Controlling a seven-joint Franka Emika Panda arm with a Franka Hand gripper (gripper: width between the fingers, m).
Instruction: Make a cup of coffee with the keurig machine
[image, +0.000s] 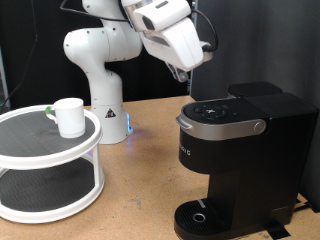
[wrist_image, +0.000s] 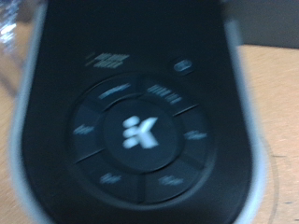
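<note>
The white cup sits on the stand (image: 40, 136) and the drip base (image: 200, 217) is empty, so the robot's gripper should first move away from the button panel and go over to the stand.
The black keurig machine (image: 240, 150) stands at the exterior view's right with its lid down and its silver-grey handle band (image: 222, 126) facing front. Nothing stands on its round drip base (image: 200, 216). My gripper (image: 184, 74) hangs just above the lid's button panel, apart from it. The wrist view is filled by that blurred panel, with the round K button (wrist_image: 140, 133) in the middle; no fingers show there. The white cup (image: 69, 116) stands upright on the top tier of a round white stand (image: 20, 145) at the exterior view's left.
A small green patch shows on the cup's handle. The robot's white base (image: 105, 110) stands behind, between the stand and the machine. The wooden table (image: 140, 190) shows between them.
</note>
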